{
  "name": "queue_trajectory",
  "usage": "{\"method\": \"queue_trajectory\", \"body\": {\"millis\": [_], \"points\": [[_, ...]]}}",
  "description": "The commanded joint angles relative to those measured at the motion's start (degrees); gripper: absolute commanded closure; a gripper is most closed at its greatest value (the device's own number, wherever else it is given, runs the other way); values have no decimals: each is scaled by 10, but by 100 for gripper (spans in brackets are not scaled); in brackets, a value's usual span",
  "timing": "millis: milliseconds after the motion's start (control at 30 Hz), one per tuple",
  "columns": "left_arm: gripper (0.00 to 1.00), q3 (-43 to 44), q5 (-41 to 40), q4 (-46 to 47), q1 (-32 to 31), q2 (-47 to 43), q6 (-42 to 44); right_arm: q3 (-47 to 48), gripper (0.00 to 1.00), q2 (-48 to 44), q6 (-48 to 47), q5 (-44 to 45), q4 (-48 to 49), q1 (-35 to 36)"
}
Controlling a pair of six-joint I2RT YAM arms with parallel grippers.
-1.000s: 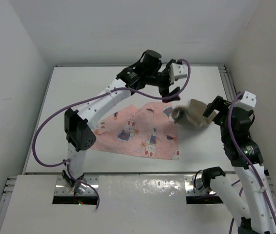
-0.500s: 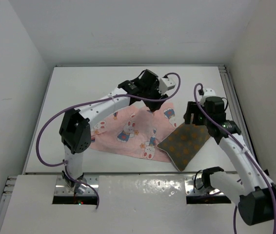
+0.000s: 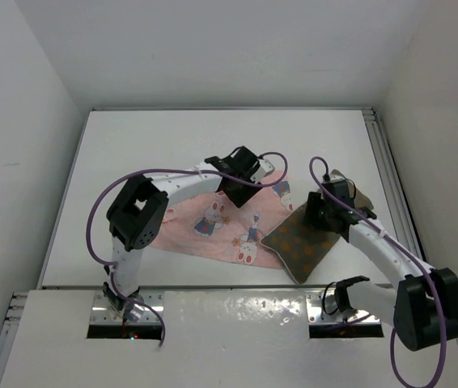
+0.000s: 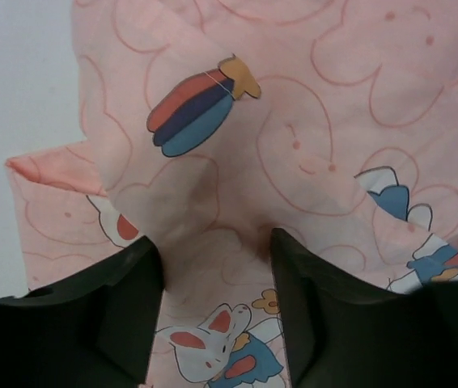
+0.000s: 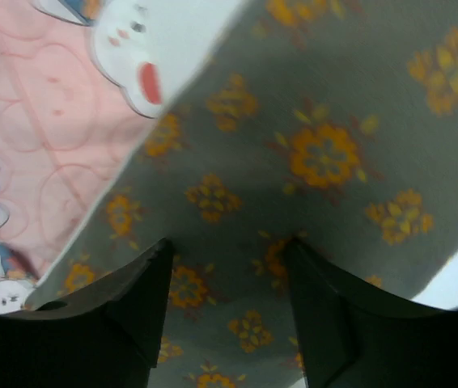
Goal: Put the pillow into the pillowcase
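Next, I spread the pillowcase away from the pillow, as the pillow's corner (image 3: 271, 242) lies on the pillowcase's edge, before my left gripper lifts the pillowcase opening's upper layer (image 4: 391, 212).
The pale pink pillowcase (image 3: 209, 220) with white rabbits lies flat mid-table. My left gripper (image 3: 242, 187) presses down on its far part. In the left wrist view its jaws stand apart on the pillowcase (image 4: 310, 121), a low fold rising just past the left gripper (image 4: 217, 239). The olive pillow (image 3: 300, 244) with orange dots lies to the right, its left corner over the case's edge. My right gripper (image 3: 328, 213) sits low on its far end. In the right wrist view the pillow (image 5: 334, 121) fills the gap of the right gripper (image 5: 227, 242), jaws apart and tips on the padding.
The white table (image 3: 132, 153) is walled on three sides. A metal rail (image 3: 381, 145) runs along its right edge. Purple cables loop above both arms. The arm bases stand at the near edge behind a white panel (image 3: 229, 315).
A second ago the pillow hung crumpled at the right gripper; it now lies flat beside the pillowcase. Both grippers have come down, the left onto the pillowcase, the right onto the pillow.
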Motion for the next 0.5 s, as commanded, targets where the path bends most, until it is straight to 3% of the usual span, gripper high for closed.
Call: {"method": "queue_trajectory", "body": {"millis": [0, 33, 100, 133, 300, 433, 467], "points": [[52, -15, 44, 24, 5, -19, 26, -27, 47, -4, 63, 68, 40, 7], [68, -19, 63, 24, 8, -20, 34, -27, 80, -5, 79, 81, 37, 1], [87, -20, 74, 26, 14, -22, 43, -23, 100, -14, 98, 105, 23, -10], [100, -17, 76, 30, 26, -22, 49, -22, 100, -23, 117, 127, 19, -24], [100, 23, 55, 33, 90, -33, 73, -41, 100, -82, 138, 158, 9, -69], [100, 98, 87, -5, 102, -41, 190, -34, 100, -77, 92, 116, -9, -96], [100, 103, 96, -18, 97, -43, 214, -23, 96, -69, 76, 95, -10, -97]]}}
